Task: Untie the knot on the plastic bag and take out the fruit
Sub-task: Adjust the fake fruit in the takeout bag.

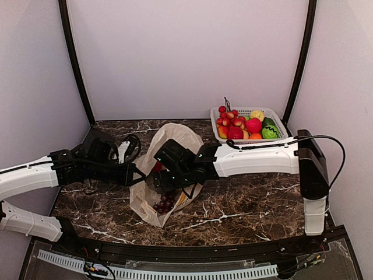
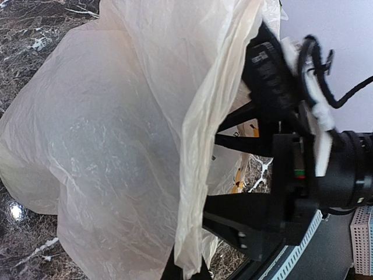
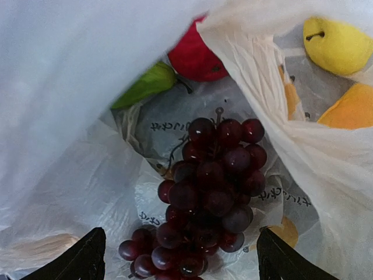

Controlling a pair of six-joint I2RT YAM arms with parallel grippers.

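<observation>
The grape bunch [image 3: 207, 184] is between my right gripper's open fingers, clear of the red apple. I go on going down until the fingers are on both sides of the lower grapes [image 3: 179, 254], and then close them.
The cream plastic bag [image 1: 175, 137] lies in the middle of the table with its mouth pulled open. No knot shows in any view. My left gripper [image 1: 135, 173] is shut on a bunched fold of the bag's rim [image 2: 195, 233] and holds it up. My right gripper [image 1: 158, 182] is inside the mouth, open, its fingertips [image 3: 81, 256] on either side of a dark purple grape bunch [image 3: 213, 192] without touching it. Deeper in the bag lie a red apple [image 3: 195, 58], a green piece [image 3: 145, 84], a yellow pear [image 3: 338, 44] and an orange piece [image 3: 349, 108].
A white mesh basket [image 1: 282, 125] at the back right holds a red berry bunch [image 1: 227, 114] and several other fruits. Dark marble tabletop [image 1: 250, 198] surrounds the bag. The right arm's forearm [image 1: 256, 158] spans the table in front of the basket.
</observation>
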